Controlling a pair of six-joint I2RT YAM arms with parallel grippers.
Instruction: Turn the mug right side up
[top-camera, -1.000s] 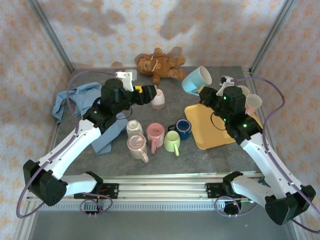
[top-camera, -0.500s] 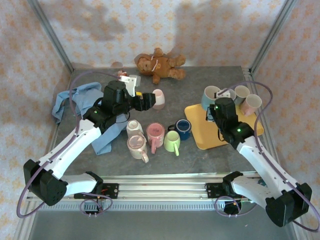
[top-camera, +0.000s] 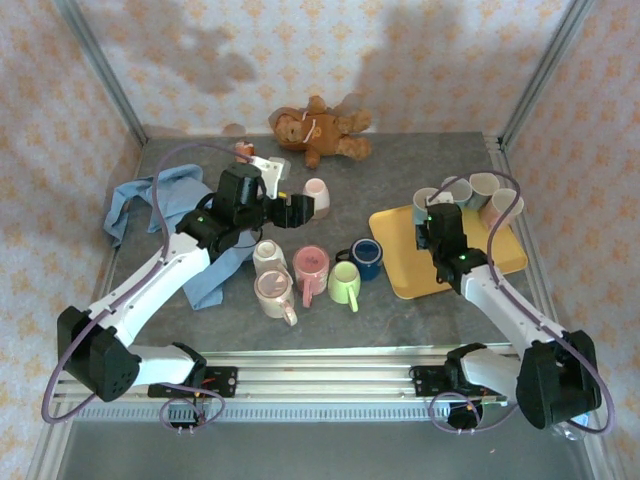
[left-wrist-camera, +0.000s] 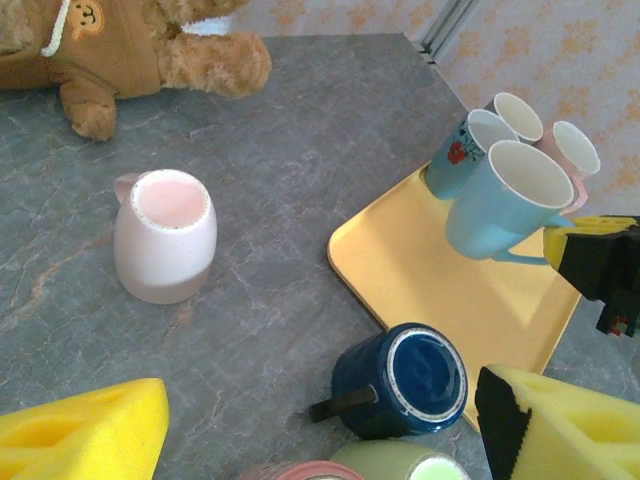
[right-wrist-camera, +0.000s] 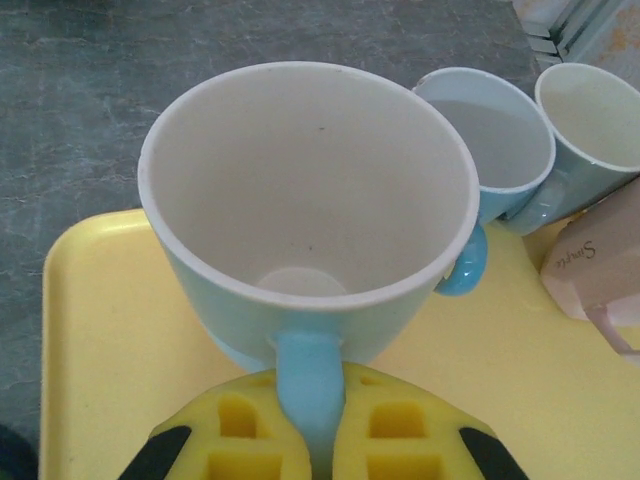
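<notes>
The light blue mug's opening (top-camera: 424, 198) faces up over the yellow tray's free corner (top-camera: 405, 222). My right gripper should keep lowering that mug until its base stands flat.
A light blue mug (right-wrist-camera: 305, 210) stands mouth up, its base low over or on the yellow tray (right-wrist-camera: 100, 330). My right gripper (right-wrist-camera: 312, 440) is shut on its handle from the near side. From above, this mug (top-camera: 428, 203) is at the tray's (top-camera: 400, 265) back left, with the right gripper (top-camera: 434, 222) just in front of it. In the left wrist view the mug (left-wrist-camera: 505, 200) is at the right. My left gripper (top-camera: 290, 208) hangs open above the table, near a pale pink mug (left-wrist-camera: 165, 235) and a dark blue mug (left-wrist-camera: 400, 380), both apparently base up.
Three more mugs (top-camera: 487, 188) stand mouth up at the tray's back right. Several mugs (top-camera: 300, 270) cluster at the table's front centre. A teddy bear (top-camera: 318, 128) lies at the back. A blue cloth (top-camera: 160, 200) is heaped at the left.
The right arm has carried the light blue mug from high and tilted behind the tray down onto its back left, mouth up. The left gripper has sunk a little and turned slightly, still open.
</notes>
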